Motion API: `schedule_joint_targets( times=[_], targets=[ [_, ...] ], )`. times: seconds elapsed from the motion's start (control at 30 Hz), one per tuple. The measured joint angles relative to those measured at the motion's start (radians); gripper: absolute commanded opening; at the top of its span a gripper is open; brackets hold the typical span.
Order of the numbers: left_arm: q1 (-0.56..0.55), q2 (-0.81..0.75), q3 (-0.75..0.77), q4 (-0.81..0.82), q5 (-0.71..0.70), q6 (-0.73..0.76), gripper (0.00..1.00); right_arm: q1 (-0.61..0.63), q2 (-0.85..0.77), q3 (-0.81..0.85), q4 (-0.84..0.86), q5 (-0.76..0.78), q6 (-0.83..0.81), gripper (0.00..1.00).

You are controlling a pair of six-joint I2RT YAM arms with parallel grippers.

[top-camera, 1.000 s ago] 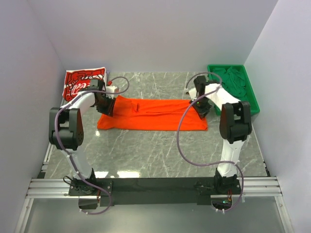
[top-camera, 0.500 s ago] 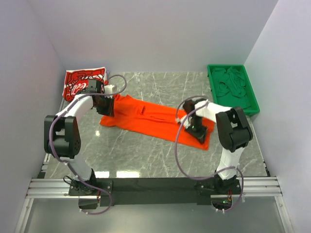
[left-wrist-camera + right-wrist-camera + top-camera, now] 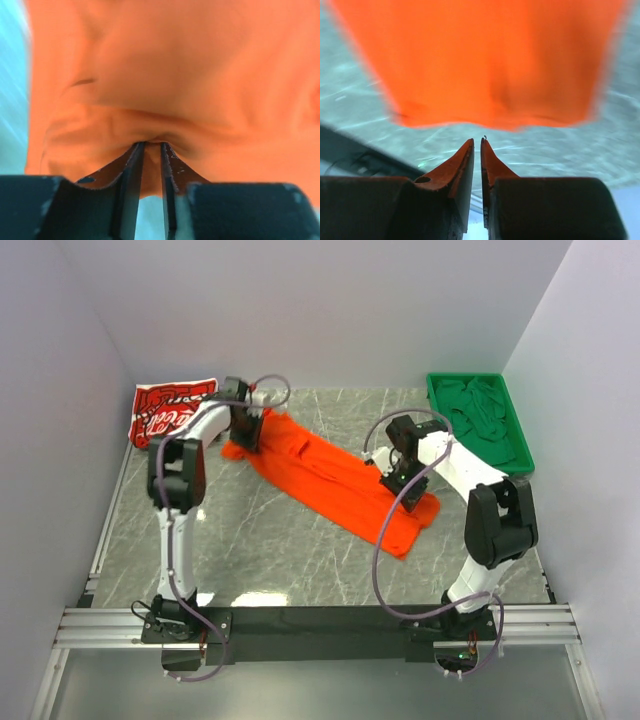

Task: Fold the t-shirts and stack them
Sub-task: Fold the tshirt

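The orange t-shirt (image 3: 325, 478) lies at a slant across the table and needs its back end (image 3: 278, 430) pulled straight by my left gripper before my right gripper takes the t-shirt's front hem.
The orange t-shirt (image 3: 330, 480) lies in a long diagonal band on the marble table, from back left to front right. My left gripper (image 3: 243, 435) is at its back-left end. In the left wrist view that gripper (image 3: 150, 144) is shut on a pinched fold of the orange cloth (image 3: 175, 75). My right gripper (image 3: 410, 495) hovers over the band's front-right part. In the right wrist view its jaws (image 3: 477, 140) are shut with nothing between them, and the orange hem (image 3: 485, 60) lies just beyond the tips. The red t-shirt with white print (image 3: 170, 408) lies folded at the back left corner.
A green tray (image 3: 517, 420) holding green cloth stands at the back right against the wall. Walls close in the table on the left, back and right. The arms' bases and a metal rail run along the near edge.
The orange t-shirt swung from lying across the table to a diagonal. My left gripper carried its end toward the back. My right gripper dragged the other end forward, then drew back from it.
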Motion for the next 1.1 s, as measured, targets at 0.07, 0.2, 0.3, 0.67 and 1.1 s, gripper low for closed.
schedule_joint_targets(
  times=[0.07,0.2,0.3,0.67,1.1],
  targets=[
    [-0.01,0.141,0.233,-0.005,-0.014,0.029,0.31,-0.016,0.02,0.007,0.033,0.048,0.002,0.17],
    [-0.024,0.326,0.546,0.033,-0.019,0.079,0.42,-0.021,0.132,0.06,0.085,0.109,-0.001,0.16],
    [-0.027,0.276,0.451,0.118,-0.019,0.098,0.47,-0.017,0.216,0.071,0.126,0.134,-0.004,0.14],
    [0.048,-0.146,0.015,0.277,0.052,0.015,0.44,0.151,0.251,-0.019,0.083,0.085,-0.003,0.13],
    [-0.026,-0.214,-0.189,0.219,0.207,-0.043,0.44,0.422,0.214,0.039,-0.006,-0.344,0.014,0.21]
  ],
)
